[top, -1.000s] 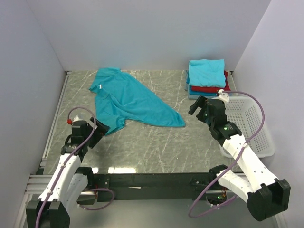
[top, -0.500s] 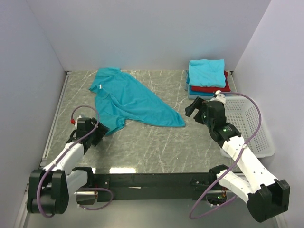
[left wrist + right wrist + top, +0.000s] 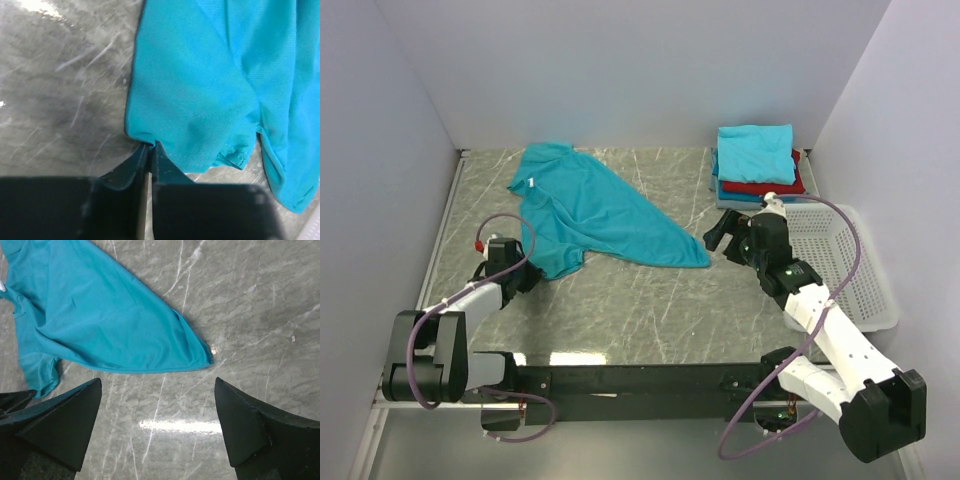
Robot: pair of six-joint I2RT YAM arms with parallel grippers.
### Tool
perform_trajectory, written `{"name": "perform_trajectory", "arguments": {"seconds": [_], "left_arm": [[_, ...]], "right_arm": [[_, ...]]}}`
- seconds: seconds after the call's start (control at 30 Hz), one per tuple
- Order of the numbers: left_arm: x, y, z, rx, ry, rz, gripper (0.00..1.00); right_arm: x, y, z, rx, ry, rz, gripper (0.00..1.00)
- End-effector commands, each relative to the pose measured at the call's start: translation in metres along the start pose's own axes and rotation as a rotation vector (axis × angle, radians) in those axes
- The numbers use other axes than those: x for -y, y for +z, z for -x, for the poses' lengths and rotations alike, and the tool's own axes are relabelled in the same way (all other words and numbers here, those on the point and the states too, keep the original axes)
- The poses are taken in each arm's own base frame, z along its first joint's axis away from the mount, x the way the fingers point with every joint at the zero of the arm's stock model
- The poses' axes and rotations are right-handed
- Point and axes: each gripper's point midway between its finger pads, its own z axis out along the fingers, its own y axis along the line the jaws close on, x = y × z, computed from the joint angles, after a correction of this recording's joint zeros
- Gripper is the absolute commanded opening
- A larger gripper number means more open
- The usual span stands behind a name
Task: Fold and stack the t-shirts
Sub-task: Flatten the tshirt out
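The teal t-shirt [image 3: 606,212] is in loose creases [image 3: 560,226], so I expect its body to drag along and droop over the near table edge when I carry its corners.
A teal t-shirt [image 3: 590,210] lies crumpled and spread over the left half of the marble table. My left gripper [image 3: 525,272] sits low at its near-left corner. In the left wrist view the left gripper [image 3: 148,145] is shut, with the hem corner of the teal t-shirt [image 3: 200,90] pinched between its tips. My right gripper [image 3: 725,232] hovers open just right of the shirt's pointed right corner. The right wrist view shows this gripper [image 3: 158,382] with wide jaws over bare table, the t-shirt [image 3: 90,315] ahead of them. A folded stack of t-shirts [image 3: 757,160], teal over red over blue, rests at the back right.
A white lattice basket [image 3: 845,270] stands along the right wall, beside my right arm. Grey walls close in the table on the left, back and right. A metal rail [image 3: 438,240] runs down the table's left edge.
My left arm stretched down and forward to the shirt's near-left corner and its jaws closed on the hem. My right gripper drifted left toward the shirt's right corner, still open.
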Motion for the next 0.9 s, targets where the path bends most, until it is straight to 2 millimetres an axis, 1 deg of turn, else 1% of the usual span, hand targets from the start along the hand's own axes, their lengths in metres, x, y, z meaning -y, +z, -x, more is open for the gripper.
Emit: {"name": "perform_trajectory", "arguments": {"seconds": [0.0, 0.1, 0.17, 0.23, 0.27, 0.33, 0.37, 0.4, 0.43, 0.47, 0.5, 0.53, 0.57, 0.63, 0.67, 0.7, 0.87], "left_arm": [[-0.015, 0.002, -0.01, -0.039, 0.041, 0.05, 0.01], [-0.012, -0.003, -0.01, -0.031, 0.049, 0.024, 0.01], [-0.013, -0.008, -0.01, -0.022, 0.053, 0.022, 0.01], [-0.017, -0.013, -0.01, -0.015, 0.053, 0.033, 0.01], [-0.015, -0.018, -0.007, 0.003, 0.051, 0.023, 0.01], [-0.017, -0.023, -0.006, 0.019, 0.052, 0.022, 0.01], [-0.015, -0.028, -0.005, 0.027, 0.049, 0.009, 0.01], [-0.015, -0.03, -0.006, 0.029, 0.048, 0.007, 0.01], [-0.017, -0.033, 0.002, 0.075, 0.049, 0.019, 0.01], [-0.02, -0.035, 0.002, 0.078, 0.047, 0.029, 0.01], [-0.021, -0.037, 0.002, 0.085, 0.047, 0.029, 0.01], [-0.019, -0.04, 0.005, 0.099, 0.049, 0.019, 0.01], [-0.019, -0.041, 0.004, 0.1, 0.054, 0.016, 0.01], [-0.018, -0.043, 0.006, 0.11, 0.054, 0.009, 0.01], [-0.018, -0.044, 0.007, 0.115, 0.059, 0.005, 0.01], [-0.018, -0.045, 0.007, 0.113, 0.06, 0.008, 0.01], [-0.021, -0.046, 0.006, 0.113, 0.07, 0.018, 0.01]], "right_arm": [[-0.001, 0.003, 0.002, 0.007, -0.025, 0.014, 1.0], [0.01, 0.01, -0.009, -0.036, -0.036, -0.035, 1.0], [0.02, 0.018, -0.024, -0.102, -0.045, -0.082, 1.0], [0.024, 0.023, -0.032, -0.147, -0.055, -0.103, 1.0], [0.028, 0.029, -0.04, -0.18, -0.061, -0.127, 0.99], [0.031, 0.036, -0.043, -0.201, -0.07, -0.164, 0.99], [0.031, 0.04, -0.046, -0.212, -0.073, -0.18, 0.97], [0.037, 0.048, -0.05, -0.238, -0.08, -0.226, 0.94], [0.038, 0.052, -0.054, -0.258, -0.089, -0.241, 0.86], [0.038, 0.056, -0.059, -0.28, -0.096, -0.254, 0.83], [0.041, 0.064, -0.066, -0.324, -0.106, -0.292, 0.79], [0.043, 0.068, -0.069, -0.345, -0.117, -0.313, 0.7], [0.05, 0.076, -0.081, -0.391, -0.135, -0.349, 0.67], [0.05, 0.084, -0.08, -0.402, -0.14, -0.391, 0.62], [0.053, 0.089, -0.087, -0.426, -0.143, -0.415, 0.62], [0.051, 0.093, -0.086, -0.419, -0.141, -0.414, 0.62], [0.06, 0.1, -0.09, -0.416, -0.134, -0.465, 0.6]]}}
